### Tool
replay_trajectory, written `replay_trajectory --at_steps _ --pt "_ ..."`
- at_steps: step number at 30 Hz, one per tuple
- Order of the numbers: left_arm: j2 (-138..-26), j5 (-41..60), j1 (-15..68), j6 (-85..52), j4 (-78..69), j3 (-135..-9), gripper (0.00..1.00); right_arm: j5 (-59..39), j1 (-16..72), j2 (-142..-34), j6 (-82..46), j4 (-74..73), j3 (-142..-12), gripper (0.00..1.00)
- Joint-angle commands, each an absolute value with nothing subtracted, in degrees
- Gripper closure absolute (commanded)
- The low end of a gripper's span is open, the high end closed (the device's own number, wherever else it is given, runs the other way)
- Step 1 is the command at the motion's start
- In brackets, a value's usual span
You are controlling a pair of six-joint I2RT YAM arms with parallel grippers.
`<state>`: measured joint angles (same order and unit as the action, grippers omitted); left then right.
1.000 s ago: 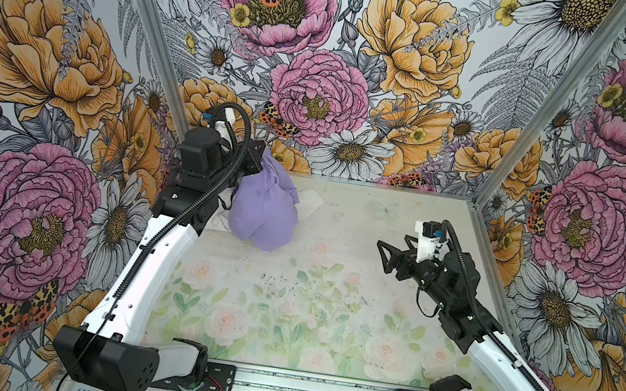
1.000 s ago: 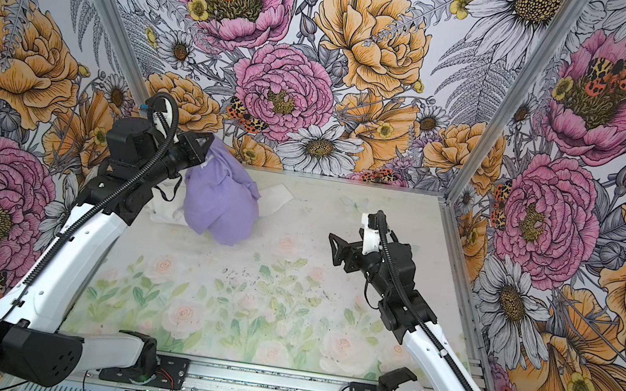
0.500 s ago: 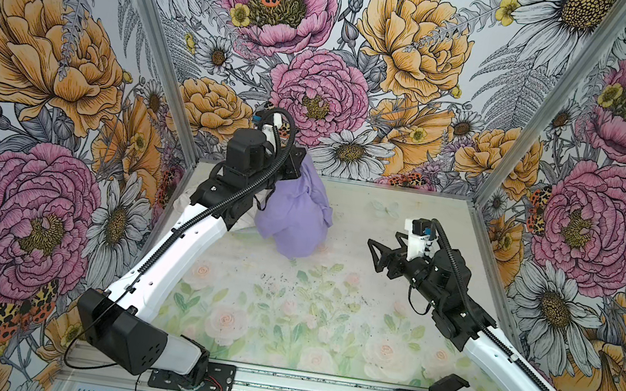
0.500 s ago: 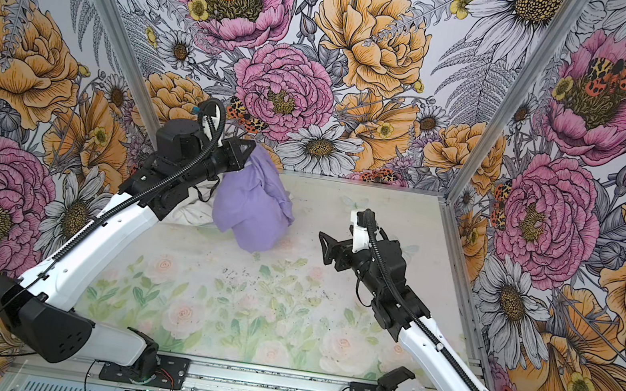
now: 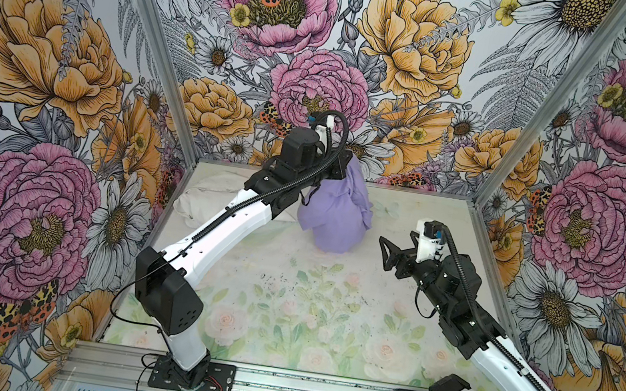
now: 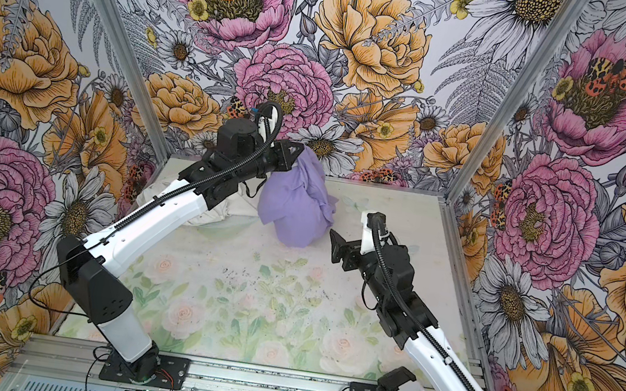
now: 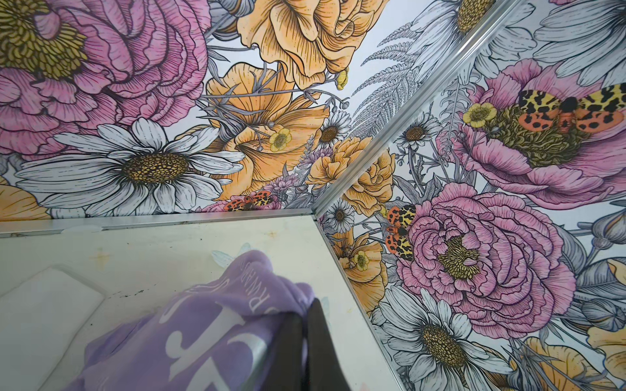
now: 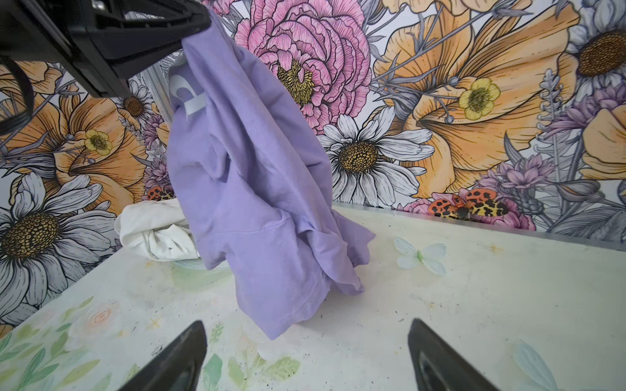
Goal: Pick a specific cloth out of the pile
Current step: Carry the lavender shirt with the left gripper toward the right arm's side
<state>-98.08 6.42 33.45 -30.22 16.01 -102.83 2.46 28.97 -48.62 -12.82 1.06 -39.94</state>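
My left gripper keeps carrying the lavender cloth, which hangs clear of the white pile, toward the empty back corner until it rests there, then lets go.
The lavender cloth hangs in a bunch from my left gripper, which is shut on its top edge above the back middle of the table. White lettering shows on the cloth beside the closed left gripper. The cloth's lower folds reach down to about table level. The white pile lies at the back left, partly behind the left arm. My right gripper stands open and empty, just right of the cloth.
Floral walls close the table in on three sides, with metal corner posts at the back. The table mat carries a pale flower print. Both arm bases sit on the front rail.
My left arm has carried the cloth from the back left, over the pile, to the back middle. The right gripper is in the same place as before, staying open.
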Motion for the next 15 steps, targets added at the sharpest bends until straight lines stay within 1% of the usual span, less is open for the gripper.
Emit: replay_trajectory --at_steps 1,10,15 --pt "-101.3 6.3 34.8 -31.3 12.0 -107.7 1.0 6.2 29.4 -46.8 -11.5 2.4 -38.7 0.07" --pt "-115.2 8.5 38.5 -33.9 11.8 -120.5 1.0 12.6 28.0 -44.7 -11.5 5.2 -37.0 0.07" --pt "-123.5 10.0 40.3 -36.3 11.8 -130.1 1.0 14.8 25.4 -42.8 -13.1 7.1 -36.1 0.07"
